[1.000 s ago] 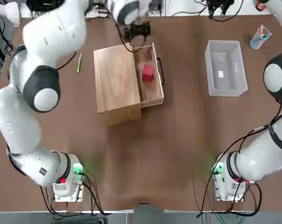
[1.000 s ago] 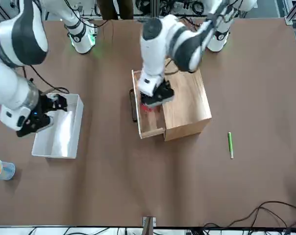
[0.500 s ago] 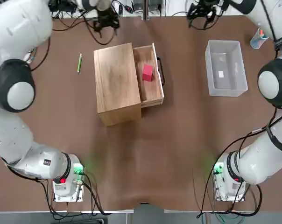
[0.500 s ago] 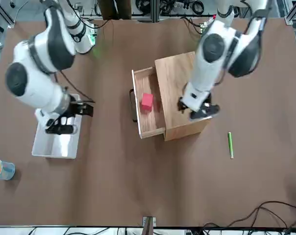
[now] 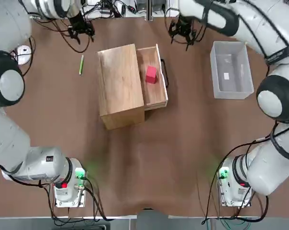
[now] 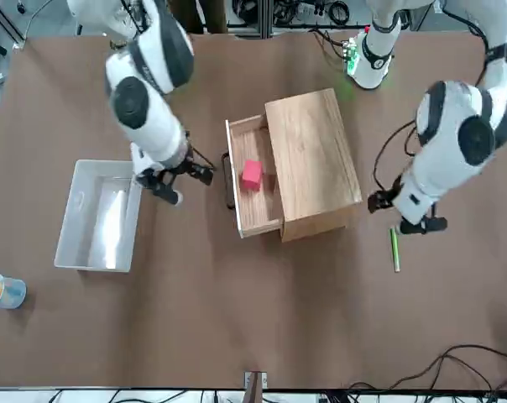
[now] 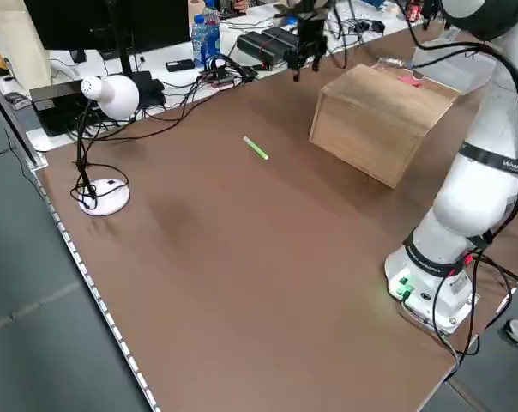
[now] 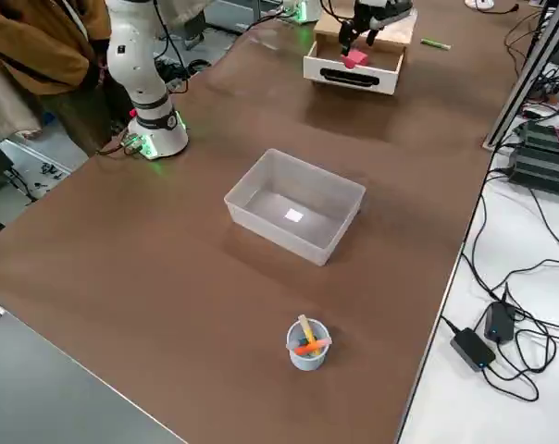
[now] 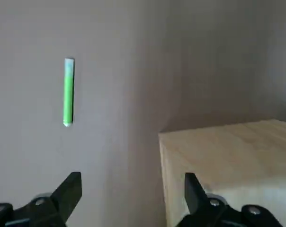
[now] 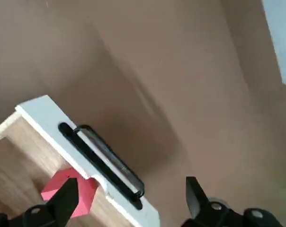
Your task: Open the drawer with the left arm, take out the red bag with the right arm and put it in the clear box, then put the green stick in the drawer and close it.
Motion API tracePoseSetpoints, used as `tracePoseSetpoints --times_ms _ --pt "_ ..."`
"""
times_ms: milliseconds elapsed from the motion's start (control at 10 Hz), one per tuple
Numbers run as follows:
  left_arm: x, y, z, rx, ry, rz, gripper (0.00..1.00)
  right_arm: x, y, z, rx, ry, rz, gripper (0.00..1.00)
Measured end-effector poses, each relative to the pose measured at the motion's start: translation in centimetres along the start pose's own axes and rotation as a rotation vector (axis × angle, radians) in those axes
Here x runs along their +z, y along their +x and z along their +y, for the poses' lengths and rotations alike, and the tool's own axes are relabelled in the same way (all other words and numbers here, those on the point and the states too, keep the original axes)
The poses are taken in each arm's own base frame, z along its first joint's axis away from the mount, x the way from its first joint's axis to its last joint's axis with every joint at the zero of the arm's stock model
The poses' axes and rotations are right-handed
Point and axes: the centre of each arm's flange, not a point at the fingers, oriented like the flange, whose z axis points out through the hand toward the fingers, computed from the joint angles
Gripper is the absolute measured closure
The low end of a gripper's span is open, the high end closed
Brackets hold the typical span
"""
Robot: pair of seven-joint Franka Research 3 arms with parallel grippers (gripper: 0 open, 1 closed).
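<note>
My gripper will lift the red block [image 6: 251, 175] from the drawer, and the block will keep its shape, because it shows flat sides and crisp edges [image 10: 84, 182].
The drawer [image 5: 154, 76] stands pulled out of the light-wood box [image 5: 119, 86], black bar handle [image 10: 102, 163] toward the clear box. The red block [image 5: 151, 74] lies inside it. The green stick [image 5: 81, 64] lies on the table beyond the box's other side. My left gripper [image 5: 80, 28] hangs open and empty near the stick, which shows ahead of it in the left wrist view as the green stick [image 9: 68, 92]. My right gripper [image 5: 185, 31] is open and empty, just past the drawer's far corner, between drawer and clear box [image 5: 230, 69].
A blue cup [image 6: 2, 291] with pens stands at the table corner past the clear box. A white desk lamp [image 7: 105, 94] and cables sit on the table, near its left edge. A person in a brown jacket [image 8: 30, 55] stands near the right arm's base.
My left gripper has swung away from the drawer, across the box's far side, to the green stick's side. My right gripper has come from the clear box toward the drawer.
</note>
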Motion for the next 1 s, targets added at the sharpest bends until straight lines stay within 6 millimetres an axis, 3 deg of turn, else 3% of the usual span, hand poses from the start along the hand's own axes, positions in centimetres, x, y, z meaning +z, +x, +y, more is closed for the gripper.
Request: tracePoseSetpoints --times_ms 200,400,800,1000 --pt "5.3 0.3 -1.4 -0.013 -0.010 0.042 0.04 3.1 -4.1 -2.2 0.168 0.009 0.017 0.00" --pt "10.2 1.0 -4.9 0.001 0.038 0.060 0.04 6.7 -6.9 -4.6 0.305 0.027 0.038 0.00" --pt "15.4 2.8 -12.9 0.069 0.076 0.102 0.04 10.0 -9.3 -7.1 0.599 0.088 0.047 0.00" --pt "18.5 3.0 -13.7 0.080 0.071 0.102 0.04 10.7 -10.5 -7.7 0.689 0.099 0.013 0.00"
